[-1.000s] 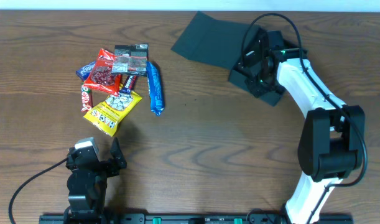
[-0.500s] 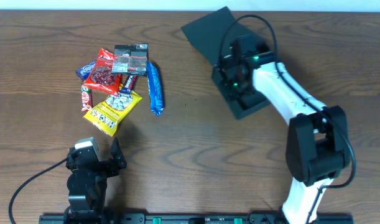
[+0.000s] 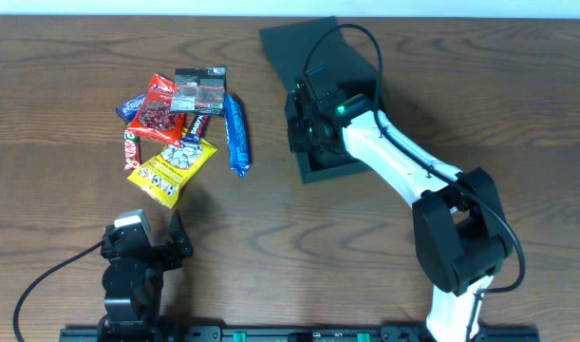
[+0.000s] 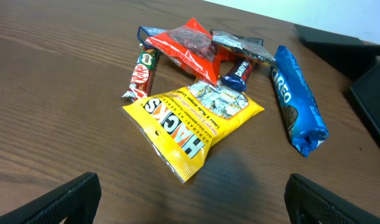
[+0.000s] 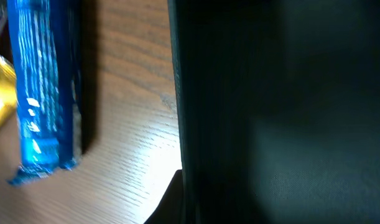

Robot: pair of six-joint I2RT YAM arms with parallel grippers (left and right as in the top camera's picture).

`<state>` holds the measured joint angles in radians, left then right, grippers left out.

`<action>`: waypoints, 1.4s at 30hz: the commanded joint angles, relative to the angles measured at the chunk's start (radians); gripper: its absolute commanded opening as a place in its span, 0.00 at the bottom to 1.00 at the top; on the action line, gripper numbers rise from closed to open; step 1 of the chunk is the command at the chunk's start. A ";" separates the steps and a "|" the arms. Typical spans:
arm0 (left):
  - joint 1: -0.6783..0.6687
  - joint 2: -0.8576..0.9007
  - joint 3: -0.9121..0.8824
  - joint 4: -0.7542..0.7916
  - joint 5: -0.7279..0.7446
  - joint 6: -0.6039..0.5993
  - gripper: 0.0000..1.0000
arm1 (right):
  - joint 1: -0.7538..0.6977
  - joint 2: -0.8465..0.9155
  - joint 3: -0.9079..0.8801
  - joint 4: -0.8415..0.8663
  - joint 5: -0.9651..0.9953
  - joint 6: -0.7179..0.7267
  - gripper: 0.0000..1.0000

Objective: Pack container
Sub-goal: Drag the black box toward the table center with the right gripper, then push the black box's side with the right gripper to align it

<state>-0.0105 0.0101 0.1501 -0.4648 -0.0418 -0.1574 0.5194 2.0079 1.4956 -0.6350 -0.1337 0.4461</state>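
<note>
My right gripper should keep turning the container until it sits square, because the container's flap lid (image 3: 299,49) slants toward the snack pile and this gripper is holding the container's side (image 3: 301,163).
The dark teal-black container (image 3: 329,168) lies at the table's middle back, its flap lid (image 3: 313,49) open and pointing away. My right gripper (image 3: 305,125) is at the container's left wall, shut on it; in the right wrist view the dark container (image 5: 270,112) fills the right half of the frame with one finger outside it. A pile of snack packets lies at the left: a blue Oreo pack (image 3: 235,133), a yellow Hacks bag (image 3: 173,166) and a red packet (image 3: 159,106). My left gripper (image 3: 166,249) is open and empty near the front edge, in front of the Hacks bag (image 4: 196,118).
A KitKat bar (image 4: 140,74) and a silvery dark packet (image 3: 199,90) lie in the pile. The Oreo pack (image 5: 43,93) lies a short way left of the container. The container's corner shows at the right of the left wrist view (image 4: 373,99).
My right gripper has dragged the container leftwards across the table and turned it, so it now lies close to the Oreo pack. The left arm and the snacks have not moved.
</note>
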 commanded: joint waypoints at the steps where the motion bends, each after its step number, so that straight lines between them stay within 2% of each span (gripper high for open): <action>1: -0.003 -0.006 -0.018 -0.002 -0.018 0.000 0.95 | 0.010 0.005 0.000 0.003 0.006 0.220 0.01; 8: -0.003 -0.006 -0.018 -0.002 -0.018 0.000 0.95 | 0.050 0.007 0.000 0.020 0.019 0.248 0.01; 16: -0.003 -0.006 -0.018 -0.002 -0.018 0.000 0.95 | 0.137 0.007 0.000 0.030 0.135 0.248 0.01; 29: -0.003 -0.006 -0.018 -0.002 -0.018 0.000 0.95 | 0.152 0.007 0.000 0.063 0.137 0.290 0.01; 30: -0.003 -0.006 -0.018 -0.002 -0.018 0.000 0.95 | 0.153 0.007 0.000 0.063 0.137 0.290 0.25; 32: -0.003 -0.006 -0.018 -0.002 -0.018 0.000 0.95 | 0.156 0.006 0.000 0.063 0.109 0.270 0.87; 33: -0.003 -0.006 -0.018 -0.002 -0.018 0.000 0.95 | 0.155 0.003 0.004 0.063 0.072 0.245 0.99; 40: -0.003 -0.006 -0.018 -0.002 -0.018 0.000 0.96 | 0.119 -0.081 0.078 0.012 0.025 0.145 0.99; 42: -0.003 -0.006 -0.018 -0.002 -0.018 0.000 0.95 | 0.097 -0.141 0.105 0.012 0.026 0.078 0.99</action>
<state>-0.0105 0.0101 0.1501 -0.4648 -0.0418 -0.1574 0.6495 1.9766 1.5383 -0.6262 -0.0986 0.6151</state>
